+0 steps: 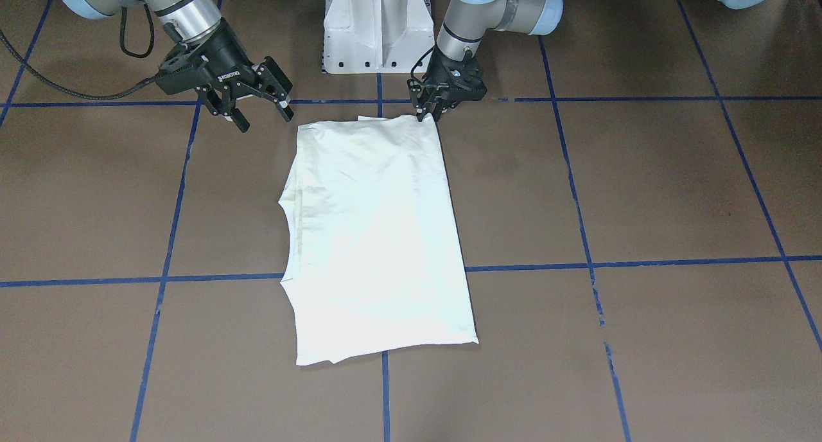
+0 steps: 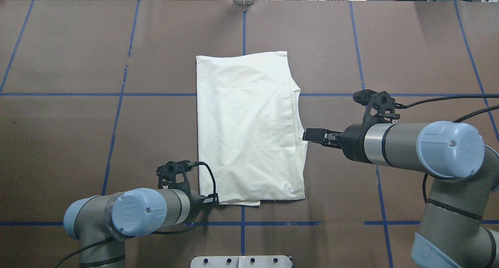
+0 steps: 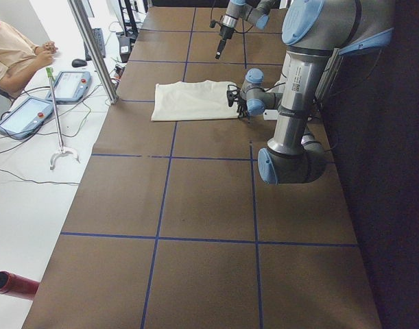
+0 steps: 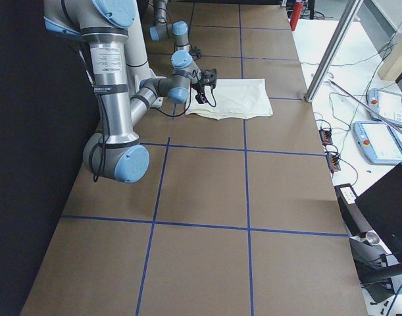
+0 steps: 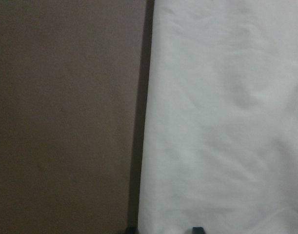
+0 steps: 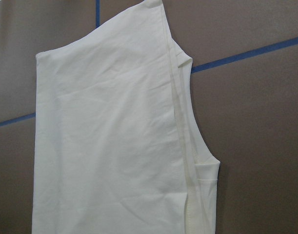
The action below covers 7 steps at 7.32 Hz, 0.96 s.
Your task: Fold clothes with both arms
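Loose layers lie apart along the shirt's seamed long edge (image 1: 293,203), so the shirt will bunch up into uneven folds when the robot folds it over.
The clothes are one cream-white shirt (image 1: 379,236), folded into a long rectangle and lying flat mid-table (image 2: 249,127) with its plain side up. My left gripper (image 1: 429,114) is down at the shirt's corner nearest the robot, and in the overhead view (image 2: 213,200) the wrist largely hides it. The left wrist view shows the cloth edge (image 5: 144,122) running between two slightly parted fingertips (image 5: 197,229). My right gripper (image 1: 263,117) hangs open above the table, just off the shirt's seamed long edge (image 2: 312,135). The right wrist view looks down on that seam (image 6: 180,146).
The white pedestal base (image 1: 376,31) stands at the robot's side of the table. Blue tape lines (image 2: 243,26) divide the brown surface. Beyond the far edge, a person (image 3: 10,55) sits by control pendants (image 3: 68,86), with a metal post (image 3: 92,48) close by.
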Available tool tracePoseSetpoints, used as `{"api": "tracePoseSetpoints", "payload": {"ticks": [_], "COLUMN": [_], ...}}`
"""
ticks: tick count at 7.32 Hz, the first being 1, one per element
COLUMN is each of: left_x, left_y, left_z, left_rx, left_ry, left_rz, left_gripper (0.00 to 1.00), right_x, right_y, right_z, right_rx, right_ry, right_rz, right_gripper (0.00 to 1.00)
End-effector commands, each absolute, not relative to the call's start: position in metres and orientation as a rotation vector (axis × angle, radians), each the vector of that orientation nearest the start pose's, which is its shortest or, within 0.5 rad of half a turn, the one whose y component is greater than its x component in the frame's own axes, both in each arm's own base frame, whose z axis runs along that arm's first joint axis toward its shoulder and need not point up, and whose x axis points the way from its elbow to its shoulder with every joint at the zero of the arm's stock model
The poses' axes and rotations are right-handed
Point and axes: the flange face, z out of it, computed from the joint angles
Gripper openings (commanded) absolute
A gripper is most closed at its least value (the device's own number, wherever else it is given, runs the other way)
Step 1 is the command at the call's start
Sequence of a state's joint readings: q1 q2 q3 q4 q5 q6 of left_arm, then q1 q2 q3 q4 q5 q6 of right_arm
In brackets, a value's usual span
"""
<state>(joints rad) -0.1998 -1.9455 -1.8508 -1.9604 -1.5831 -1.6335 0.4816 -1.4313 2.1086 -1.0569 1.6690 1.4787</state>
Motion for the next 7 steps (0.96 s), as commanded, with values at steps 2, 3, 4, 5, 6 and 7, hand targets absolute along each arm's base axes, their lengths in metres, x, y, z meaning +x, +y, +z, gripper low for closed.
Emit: {"api": "tracePoseSetpoints", "payload": {"ticks": [2, 3, 4, 5, 6, 7], "left_x": [0.563, 0.559, 0.558, 0.558, 0.556, 0.556], "left_y": [-0.249, -0.249, -0.249, -0.249, -0.248, -0.248], "left_z": [0.278, 0.272, 0.271, 0.270, 0.266, 0.263], "left_rx": [0.065, 0.066, 0.067, 0.067, 0.067, 0.068], "left_ry": [1.054, 1.067, 1.068, 1.071, 1.079, 1.085], "left_rz": [-0.231, -0.232, -0.231, -0.232, -0.231, -0.231], "left_gripper": [0.00, 0.00, 0.00, 0.00, 0.00, 0.00], "right_x": [-0.388, -0.392, -0.406, -0.433, -0.465, -0.493], "right_y": [-0.342, -0.343, -0.343, -0.331, -0.324, -0.327], "right_z": [0.292, 0.288, 0.278, 0.267, 0.260, 0.258], "right_rx": [0.214, 0.183, 0.118, 0.098, 0.153, 0.173], "right_ry": [-1.155, -1.146, -1.122, -1.079, -1.013, -0.964], "right_rz": [0.357, 0.435, 0.535, 0.600, 0.619, 0.620], "right_gripper": [0.97, 0.91, 0.74, 0.74, 0.81, 0.86]}}
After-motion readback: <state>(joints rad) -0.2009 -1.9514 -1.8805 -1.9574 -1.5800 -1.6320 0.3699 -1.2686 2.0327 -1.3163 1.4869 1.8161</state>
